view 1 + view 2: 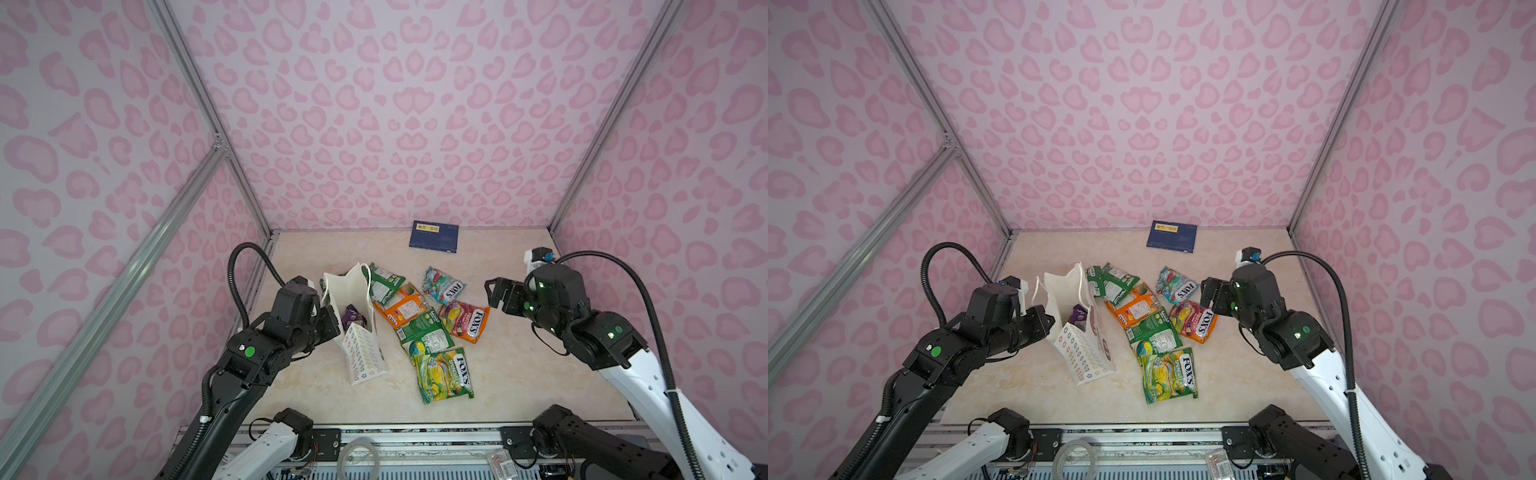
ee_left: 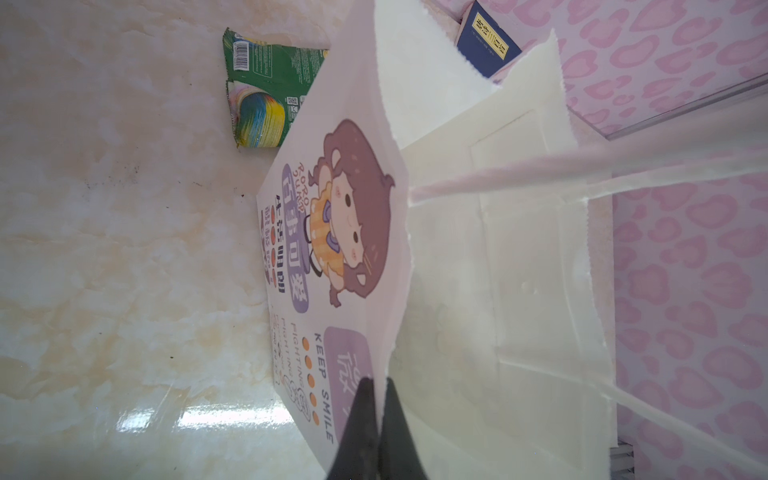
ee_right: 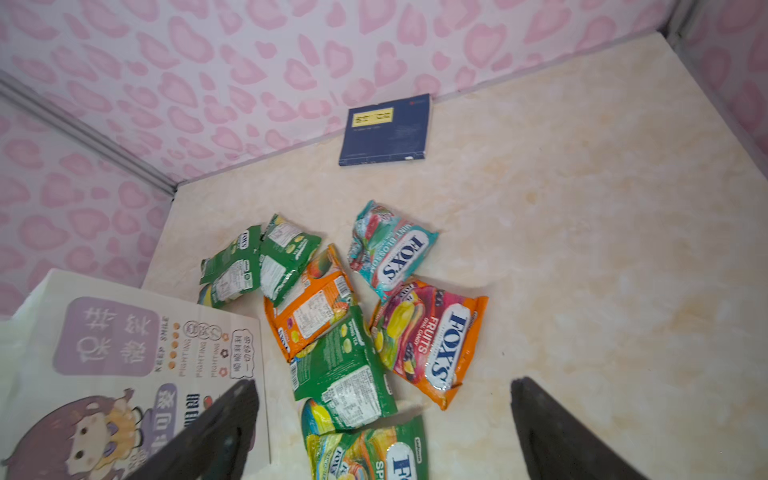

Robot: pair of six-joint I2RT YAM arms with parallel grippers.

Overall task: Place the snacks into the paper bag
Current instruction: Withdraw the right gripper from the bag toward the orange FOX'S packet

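Note:
The red-yellow snack's orange edge (image 1: 482, 323) is free of the other snacks and faces the robot's open right gripper, so that gripper should keep going down until its fingers surround that edge.
The white paper bag (image 1: 365, 357) (image 1: 1084, 353) stands left of centre with its mouth open, and a purple snack (image 1: 354, 316) (image 1: 1079, 314) lies inside. My left gripper (image 1: 332, 321) (image 2: 380, 386) is shut on the bag's near rim (image 2: 395, 332), pinching the paper wall. Several snacks lie in a loose pile right of the bag: green (image 1: 384, 282), orange (image 1: 402, 305), teal (image 1: 442, 286), red-yellow (image 1: 465, 320) (image 3: 432, 340), green (image 3: 345, 374) and a green-yellow one (image 1: 444, 374). My right gripper (image 1: 494, 293) (image 1: 1210, 291) (image 3: 384, 384) hangs open and empty above the table, right of the teal pouch.
A dark blue book (image 1: 434, 236) (image 3: 384, 131) lies flat against the back wall. Pink patterned walls close in the table on three sides. A metal rail (image 1: 415, 430) runs along the front edge. Bare tabletop (image 1: 540, 365) lies right of the pile.

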